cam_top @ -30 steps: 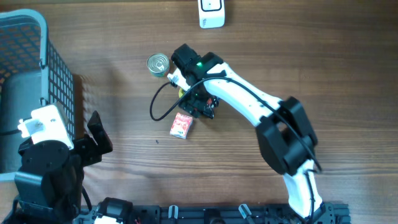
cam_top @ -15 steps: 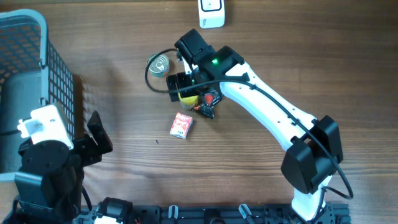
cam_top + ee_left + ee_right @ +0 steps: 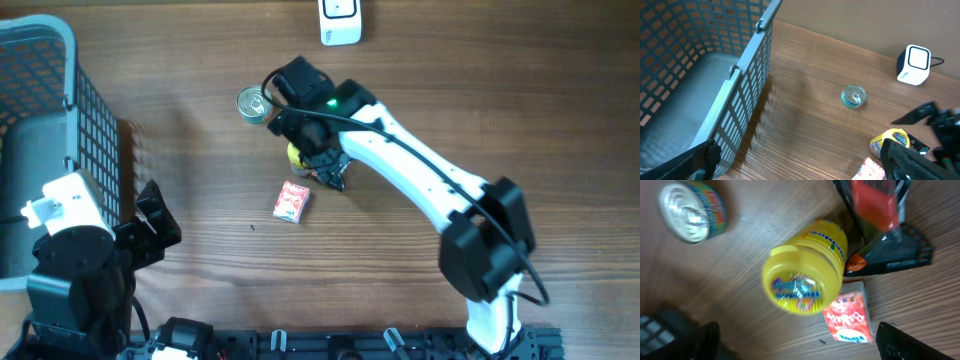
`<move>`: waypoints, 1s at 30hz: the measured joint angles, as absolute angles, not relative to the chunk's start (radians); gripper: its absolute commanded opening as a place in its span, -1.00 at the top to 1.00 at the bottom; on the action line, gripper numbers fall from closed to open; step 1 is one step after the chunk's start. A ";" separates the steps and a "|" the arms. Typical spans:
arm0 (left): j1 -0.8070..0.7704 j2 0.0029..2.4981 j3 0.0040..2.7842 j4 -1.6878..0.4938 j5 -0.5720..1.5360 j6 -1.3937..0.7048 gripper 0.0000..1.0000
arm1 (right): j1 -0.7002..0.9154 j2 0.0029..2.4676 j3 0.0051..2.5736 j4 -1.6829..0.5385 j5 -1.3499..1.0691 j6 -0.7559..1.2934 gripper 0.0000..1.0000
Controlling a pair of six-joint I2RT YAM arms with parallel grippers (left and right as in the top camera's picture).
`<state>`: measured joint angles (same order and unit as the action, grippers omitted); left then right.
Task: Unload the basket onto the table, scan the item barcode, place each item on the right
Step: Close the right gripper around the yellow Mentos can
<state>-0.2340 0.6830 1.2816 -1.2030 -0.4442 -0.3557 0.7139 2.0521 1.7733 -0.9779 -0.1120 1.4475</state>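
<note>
Next, I turn the tub by its body [image 3: 831, 236] with my right gripper before scanning, because the yellow tub's lid [image 3: 799, 289] faces me and its barcode is out of sight.
A yellow lidded tub [image 3: 805, 275] stands upright mid-table, also in the overhead view [image 3: 297, 153]. A tin can [image 3: 255, 103] stands up-left of it, and a red packet [image 3: 291, 201] lies flat below it. A glossy black packet [image 3: 880, 240] with orange-red parts rests just right of the tub. My right gripper [image 3: 800, 347] hovers open above the tub and red packet, holding nothing. My left gripper [image 3: 800, 167] is open and empty at the table's left, beside the basket. No barcode is readable.
A grey mesh basket [image 3: 70, 120] fills the far left, its wall right by the left gripper [image 3: 158, 228]. A white box-shaped device [image 3: 340, 20] with a cable stands at the back edge. The right arm's white link [image 3: 420, 175] stretches diagonally over the table's middle.
The right arm has swung over the items, its wrist ending slightly up-left, so the tub shows more. Can, red packet and left arm have stayed nearly still.
</note>
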 measured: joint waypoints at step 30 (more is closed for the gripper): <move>-0.234 0.683 1.282 -1.228 -0.437 -0.388 -1.00 | 0.719 2.211 1.773 -0.929 -0.062 1.567 -0.62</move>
<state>-0.2340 0.6834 1.2816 -1.2282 -0.4366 -0.3882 0.7185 2.2112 1.7733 -0.9291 -0.0620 1.5665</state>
